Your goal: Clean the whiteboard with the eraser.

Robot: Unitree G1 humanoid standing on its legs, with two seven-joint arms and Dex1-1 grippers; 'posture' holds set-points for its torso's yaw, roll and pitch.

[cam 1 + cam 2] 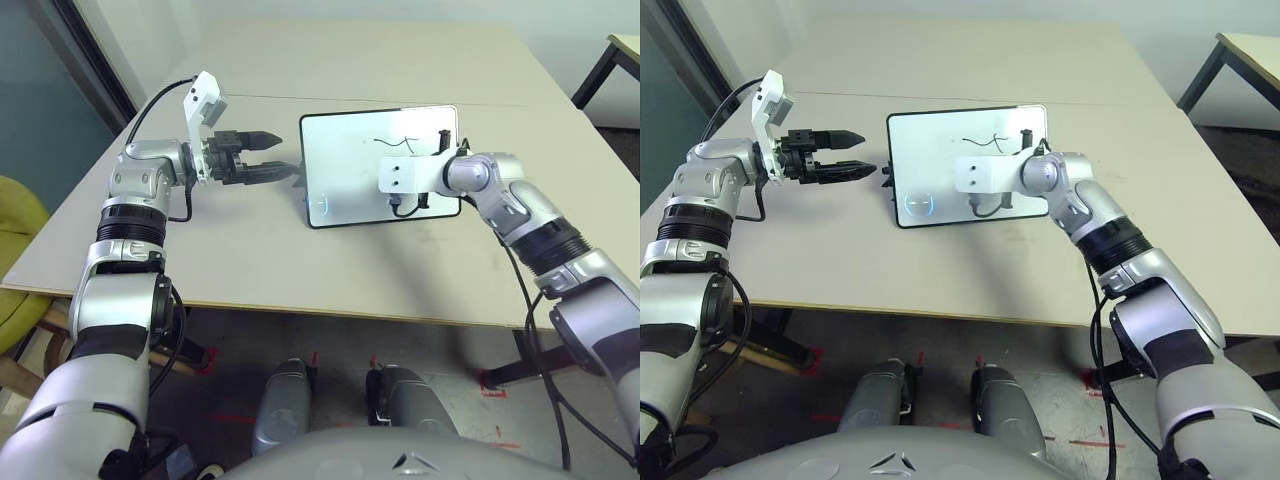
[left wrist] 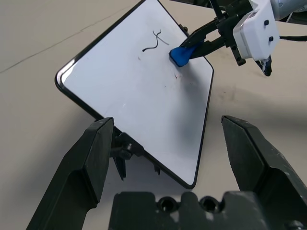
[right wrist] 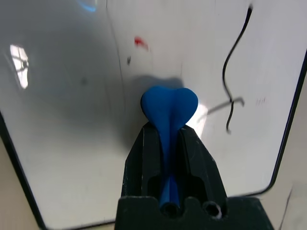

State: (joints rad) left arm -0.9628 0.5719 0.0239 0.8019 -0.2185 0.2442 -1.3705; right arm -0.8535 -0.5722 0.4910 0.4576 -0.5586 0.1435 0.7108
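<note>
Next, I swing my right gripper outward and wipe the eraser across the squiggle itself (image 1: pixel 398 143), because the blue eraser (image 2: pixel 179 56) is pressing on the whiteboard beside the black squiggle.
The whiteboard (image 1: pixel 345 175) lies near the middle of the table, its black frame slightly raised on small black feet (image 2: pixel 123 149). A thin black squiggle (image 3: pixel 235 72) and a small red speck (image 3: pixel 140 42) mark its surface. My right gripper (image 3: pixel 169 129) is shut on the blue eraser (image 3: pixel 169 108), with the eraser's rounded end pressed against the board just beside the squiggle. The left wrist view shows the eraser (image 2: pixel 181 55) near the board's far corner. My left gripper (image 1: pixel 280 153) hovers open just off the board's left edge, holding nothing.
The beige table (image 1: pixel 250 260) has bare surface in front of and left of the board. A second table's corner (image 1: pixel 622 48) stands at the far right. A yellow-green chair (image 1: pixel 15 260) sits beyond the table's left edge.
</note>
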